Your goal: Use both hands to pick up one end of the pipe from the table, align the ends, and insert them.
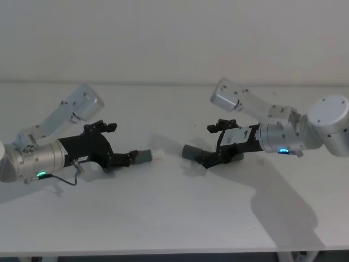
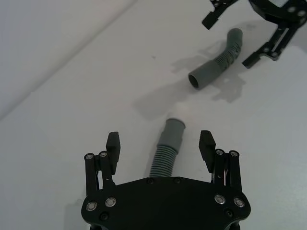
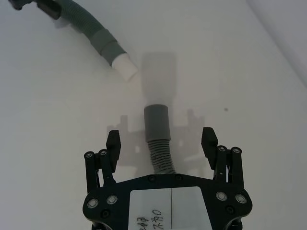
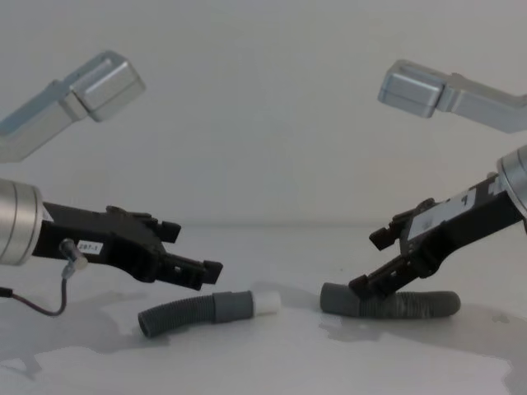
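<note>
The pipe's plain cuff (image 4: 336,299) will stay straight out when I lift, because only a short, straight ribbed stretch (image 4: 370,308) runs from it to my right gripper.
Two dark-grey corrugated pipe pieces lie on the white table (image 1: 174,218). The left pipe piece (image 1: 143,157) ends in a grey cuff with a white tip (image 1: 159,154) that points toward the right piece. The right pipe piece (image 1: 192,152) has a plain hollow cuff (image 2: 197,79). My left gripper (image 1: 122,143) is open, its fingers (image 2: 112,143) straddling the left piece (image 2: 165,153) a little above it. The right gripper (image 1: 208,146) is also open, with the right piece (image 3: 157,129) between its fingers (image 3: 209,139). In the chest view the white tip (image 4: 266,301) and the plain cuff (image 4: 333,298) lie a short gap apart.
The table's far edge meets a plain wall behind both arms. A thin cable (image 4: 49,304) hangs from the left wrist. Both arms' silver elbows (image 1: 82,101) (image 1: 229,93) rise above the table.
</note>
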